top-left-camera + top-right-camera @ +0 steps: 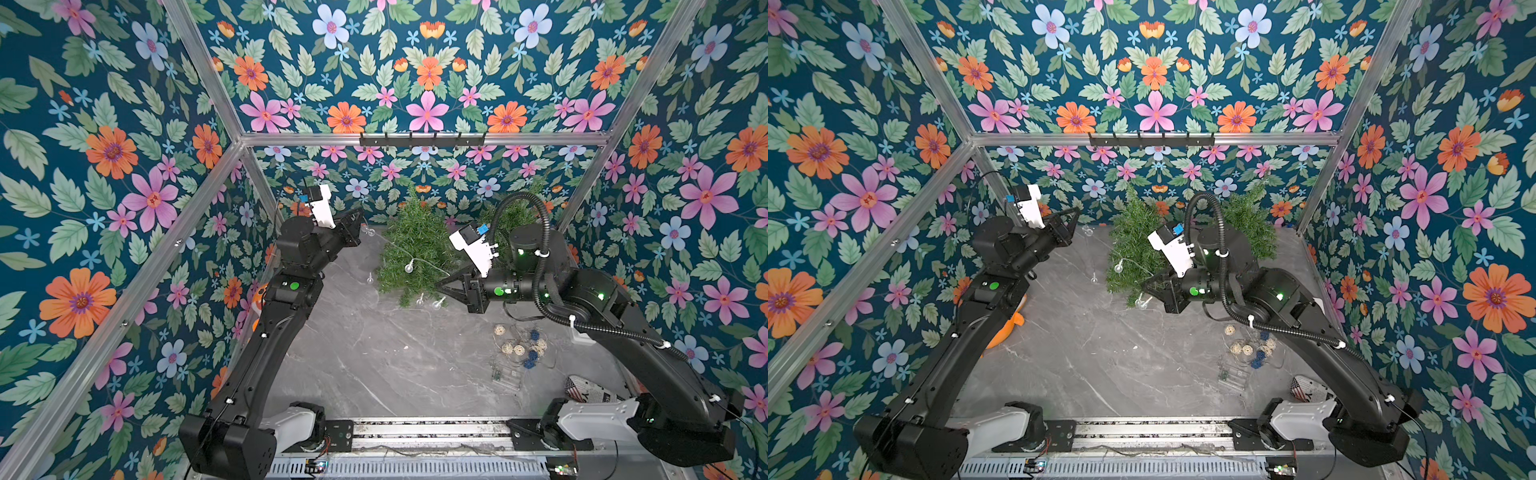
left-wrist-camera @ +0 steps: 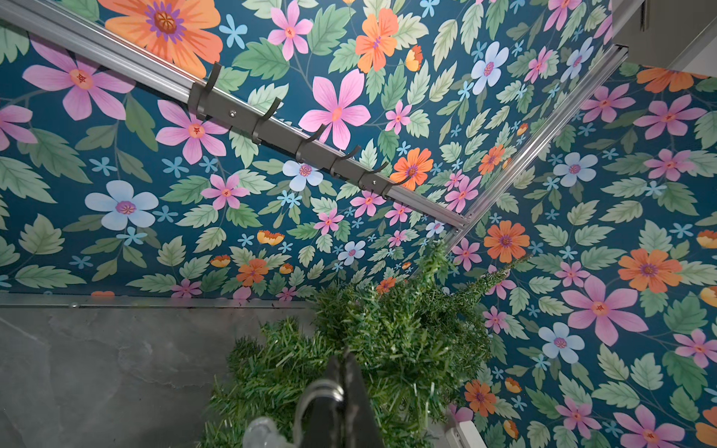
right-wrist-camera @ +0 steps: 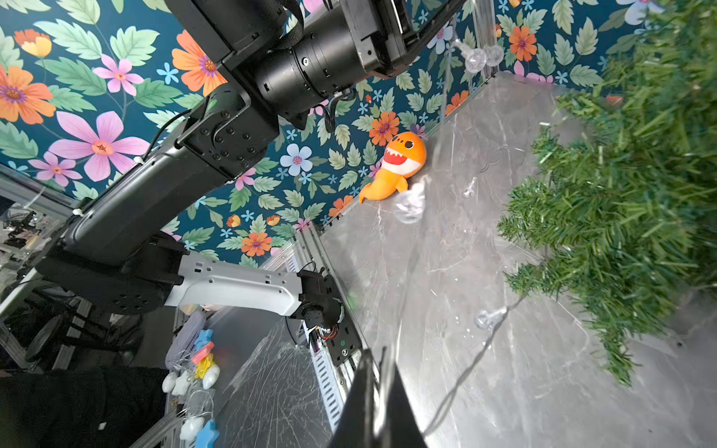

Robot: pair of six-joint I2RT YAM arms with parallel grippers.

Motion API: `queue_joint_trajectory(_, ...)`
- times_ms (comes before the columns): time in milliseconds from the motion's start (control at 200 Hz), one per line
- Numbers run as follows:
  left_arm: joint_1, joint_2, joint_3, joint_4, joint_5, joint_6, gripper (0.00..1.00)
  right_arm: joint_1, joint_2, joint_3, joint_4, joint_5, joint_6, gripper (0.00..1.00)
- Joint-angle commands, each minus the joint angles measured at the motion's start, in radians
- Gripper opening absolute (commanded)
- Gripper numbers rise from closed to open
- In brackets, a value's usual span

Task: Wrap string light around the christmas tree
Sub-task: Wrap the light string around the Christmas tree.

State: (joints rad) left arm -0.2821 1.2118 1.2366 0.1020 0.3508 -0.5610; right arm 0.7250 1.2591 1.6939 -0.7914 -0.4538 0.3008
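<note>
The robot's left gripper is holding the string light out away from the tree, so that gripper should bring the light in to the tree's side branches and open.
The green christmas tree stands at the back of the grey table, and fills the near part of the left wrist view. The string light is a thin wire with clear bulbs that lies across the tree's front and down to the table. My left gripper is left of the tree and shut on the wire beside a bulb. Shut on the same wire, my right gripper sits at the tree's lower right edge. The wire runs taut from it toward the left gripper.
A second green tree stands behind the right arm. An orange shark toy lies at the left wall. Another light string with rattan balls and a clear battery box lie front right. A hook rail hangs on the back wall.
</note>
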Motion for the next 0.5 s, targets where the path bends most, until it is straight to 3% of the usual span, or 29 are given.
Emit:
queue_joint_trajectory(0,-0.027,0.014,0.001,0.056,-0.019,0.057,0.00,-0.142,-0.028,-0.024,-0.063,-0.057,0.065,0.00)
queue_joint_trajectory(135,-0.058,0.041,-0.020,0.089,-0.011,0.087,0.00,-0.179,0.042,0.036,-0.196,0.183,0.001,0.00)
queue_joint_trajectory(285,-0.101,0.109,-0.009,0.110,-0.011,0.106,0.00,-0.187,0.141,0.137,-0.169,0.416,-0.072,0.00)
queue_joint_trajectory(375,-0.113,0.139,-0.002,0.110,-0.016,0.117,0.00,-0.224,0.218,0.195,-0.149,0.494,-0.106,0.00)
queue_joint_trajectory(495,-0.126,0.167,0.017,0.078,-0.007,0.146,0.00,-0.274,0.305,0.269,-0.099,0.468,-0.107,0.00)
